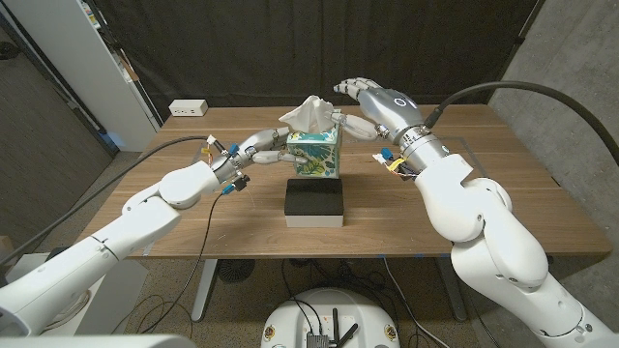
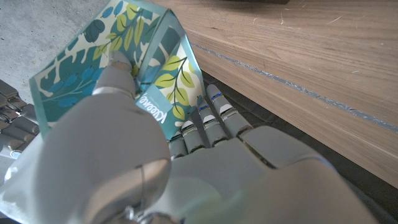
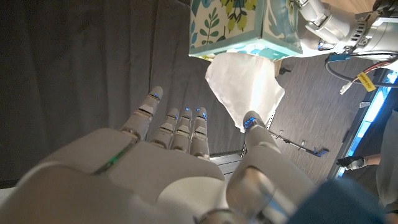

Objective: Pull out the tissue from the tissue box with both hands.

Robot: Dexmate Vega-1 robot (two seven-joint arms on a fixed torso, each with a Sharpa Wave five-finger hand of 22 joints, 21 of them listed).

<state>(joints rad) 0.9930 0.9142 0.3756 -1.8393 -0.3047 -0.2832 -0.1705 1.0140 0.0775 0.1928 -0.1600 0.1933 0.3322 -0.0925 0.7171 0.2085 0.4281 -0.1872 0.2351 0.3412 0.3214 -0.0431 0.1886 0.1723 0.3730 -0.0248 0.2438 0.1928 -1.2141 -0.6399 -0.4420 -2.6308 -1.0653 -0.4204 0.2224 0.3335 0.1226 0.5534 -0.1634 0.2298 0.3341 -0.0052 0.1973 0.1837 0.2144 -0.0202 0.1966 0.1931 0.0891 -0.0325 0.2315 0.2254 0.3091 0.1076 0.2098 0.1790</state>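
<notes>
The white tissue (image 1: 310, 114) will slide out into a taller sheet when I pull up, because its base goes out of sight into the tissue box (image 1: 312, 131).
A teal tissue box (image 1: 314, 153) with a leaf pattern is held in the air over the middle of the table, and a white tissue (image 1: 309, 113) sticks up from its top. My left hand (image 1: 261, 148) holds the box at its left side. In the left wrist view the thumb lies on the patterned box (image 2: 124, 56) and the fingers (image 2: 205, 121) run along its other face. My right hand (image 1: 372, 104) hovers above and to the right of the tissue, fingers spread. In the right wrist view its thumb tip (image 3: 252, 119) is at the tip of the tissue (image 3: 244, 87), while the other fingers (image 3: 180, 124) stay apart from it.
A black-topped white box (image 1: 315, 203) lies just in front of the tissue box. A white power strip (image 1: 189, 108) sits at the table's far left corner. Bare wooden table (image 1: 484, 145) spreads to both sides. A dark curtain hangs behind.
</notes>
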